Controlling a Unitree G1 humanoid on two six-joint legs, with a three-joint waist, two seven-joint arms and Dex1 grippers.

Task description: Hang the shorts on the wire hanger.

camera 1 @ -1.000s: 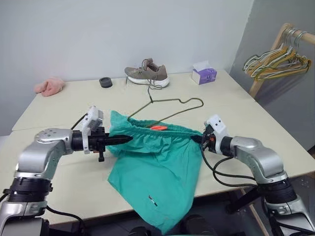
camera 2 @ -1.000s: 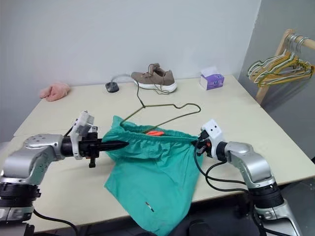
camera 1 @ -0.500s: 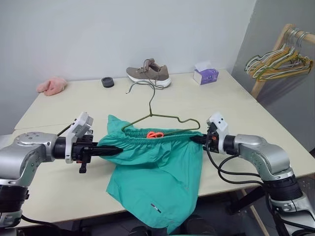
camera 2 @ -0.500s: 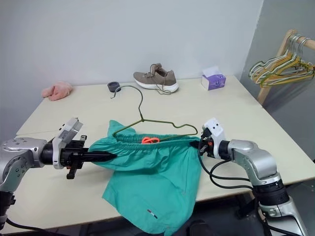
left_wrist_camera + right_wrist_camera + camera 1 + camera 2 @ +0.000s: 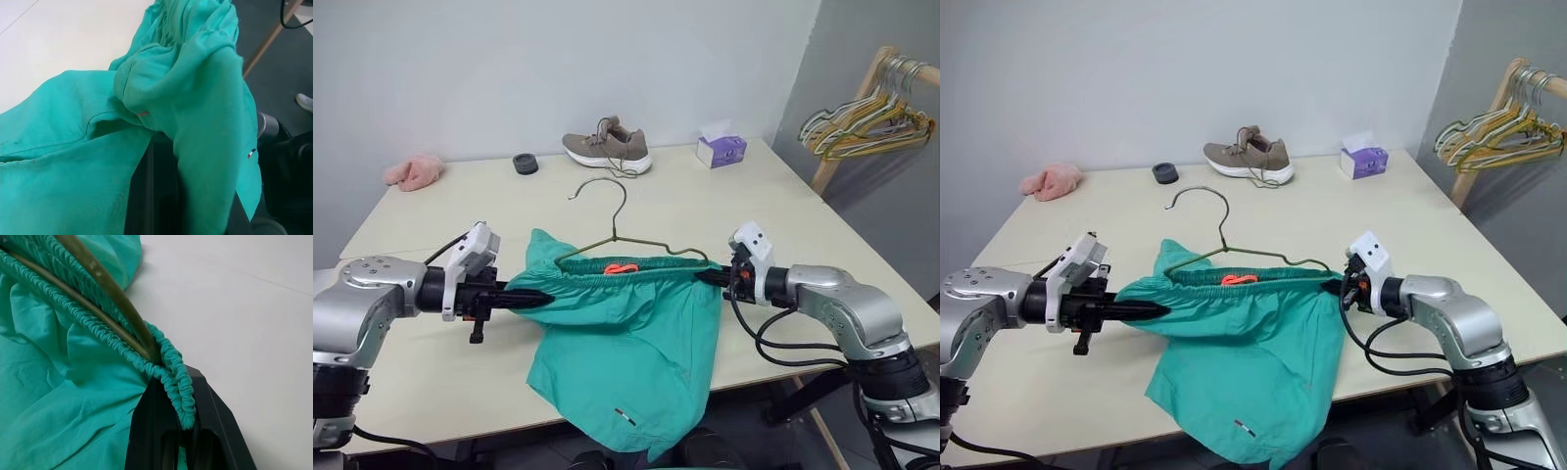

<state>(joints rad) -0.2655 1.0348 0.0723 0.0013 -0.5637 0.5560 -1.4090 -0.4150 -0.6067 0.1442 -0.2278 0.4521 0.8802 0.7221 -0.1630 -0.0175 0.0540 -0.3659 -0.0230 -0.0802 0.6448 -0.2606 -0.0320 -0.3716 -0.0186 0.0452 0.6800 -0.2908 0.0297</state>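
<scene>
I should open my right gripper and clamp the waistband and the wire together (image 5: 147, 350) before I carry the shorts, because it pinches only the waistband's end (image 5: 177, 380) beyond the hanger's corner.
The teal shorts (image 5: 626, 333) hang stretched between my two grippers above the table's front edge, legs drooping past the edge. The olive wire hanger (image 5: 613, 227) sits inside the waistband, hook standing up behind the orange drawstring (image 5: 622, 267). My left gripper (image 5: 540, 295) is shut on the smooth cloth below the waistband's left end, with fabric (image 5: 195, 98) draped over its fingers (image 5: 146, 196). My right gripper (image 5: 704, 278) is shut on the right end; in the right wrist view the gathered elastic (image 5: 171, 377) and the hanger's wire (image 5: 117, 298) meet at its fingertips.
On the cream table (image 5: 783, 206), a brown shoe (image 5: 607, 150), a purple tissue box (image 5: 720, 150), a black round object (image 5: 524, 164) and a pink fluffy cloth (image 5: 413, 170) line the far edge. A wooden rack with several hangers (image 5: 867, 117) stands right of the table.
The hanger has sunk deeper into the waistband, hook raised. My left gripper has drawn leftward, stretching the waistband wider and straighter. The right gripper has kept its place.
</scene>
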